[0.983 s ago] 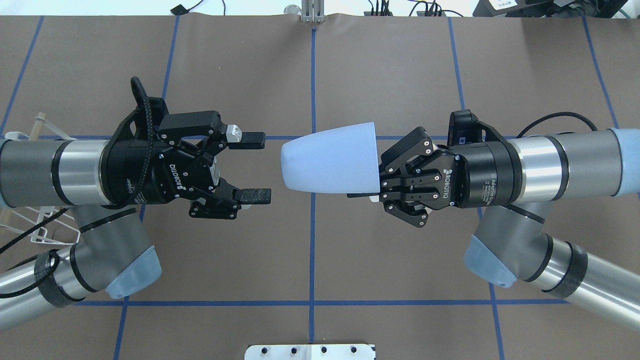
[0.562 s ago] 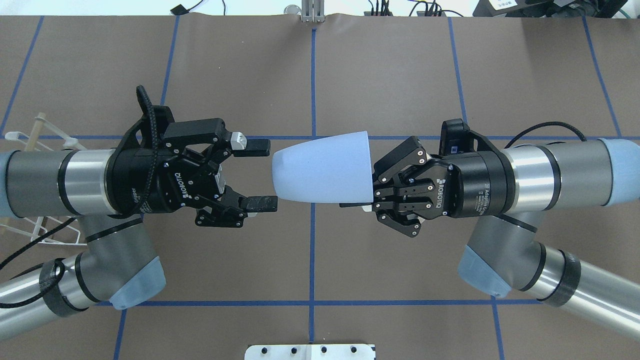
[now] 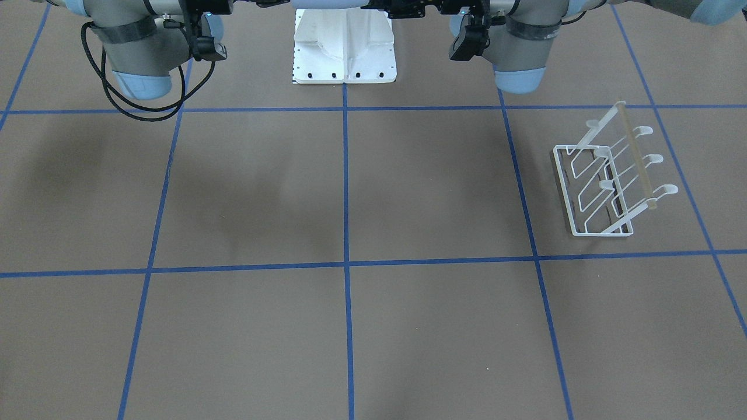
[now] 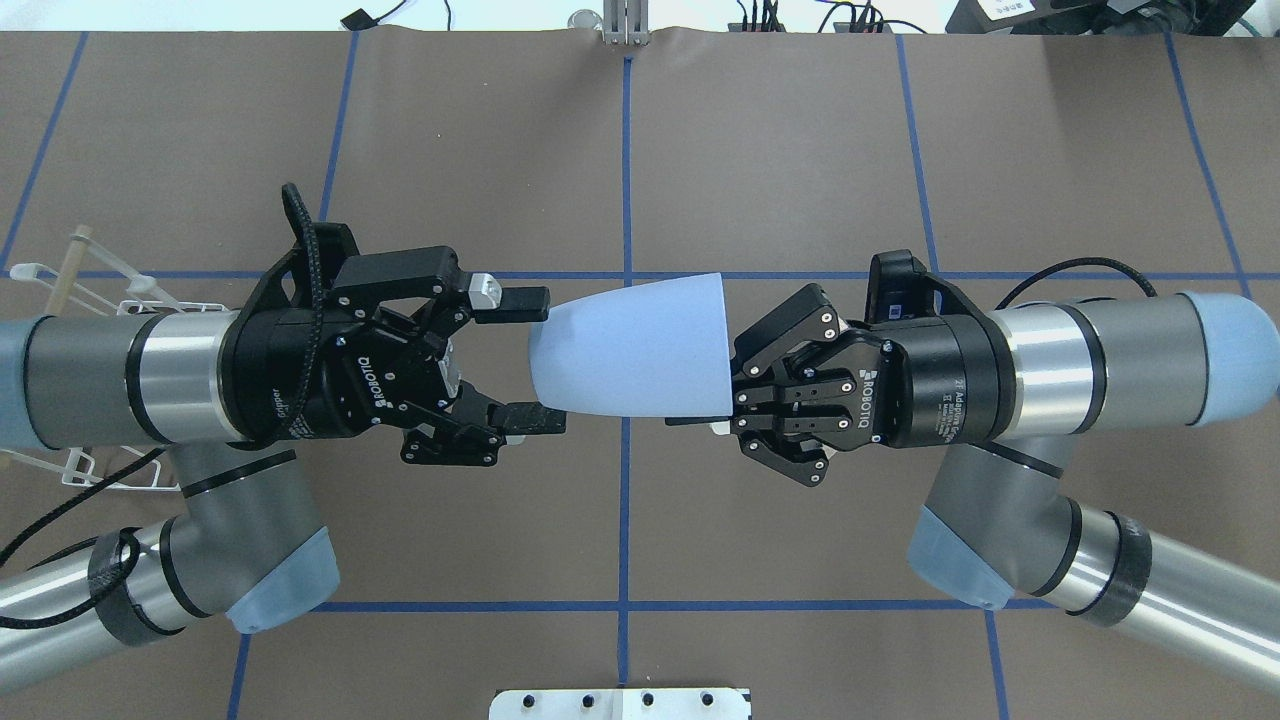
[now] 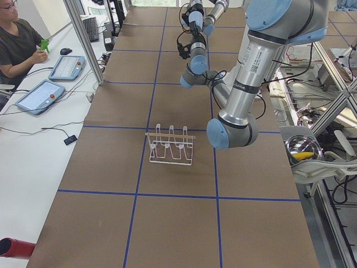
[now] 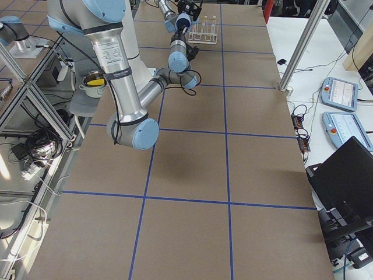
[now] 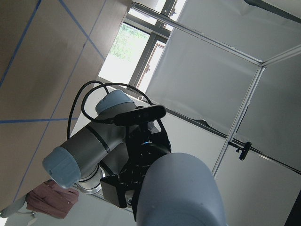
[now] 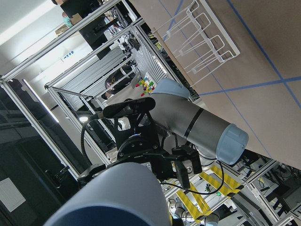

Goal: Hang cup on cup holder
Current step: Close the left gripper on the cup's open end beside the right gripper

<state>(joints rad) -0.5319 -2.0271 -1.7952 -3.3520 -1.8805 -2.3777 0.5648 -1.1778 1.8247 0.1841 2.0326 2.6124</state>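
Note:
The cup holder's pegs slope up to wide ends, so the pale blue cup will keep leaning along one peg once I hang it up.
The pale blue cup lies on its side in the air above the table's middle, closed end toward the left. My right gripper is shut on its rim end. My left gripper is open, with its two fingers on either side of the cup's closed end; I cannot tell whether they touch it. The cup fills the bottom of the left wrist view and the right wrist view. The white wire cup holder stands on the table on my left, prongs bare, mostly hidden under my left arm in the overhead view.
The white robot base plate sits at the near middle edge. Blue tape lines cross the brown table. An operator sits beyond the far side with tablets on a white bench.
Both arms have moved toward each other. The cup's closed end was apart from the left fingers and now sits between them. The left gripper stays open and the right stays shut on the cup.

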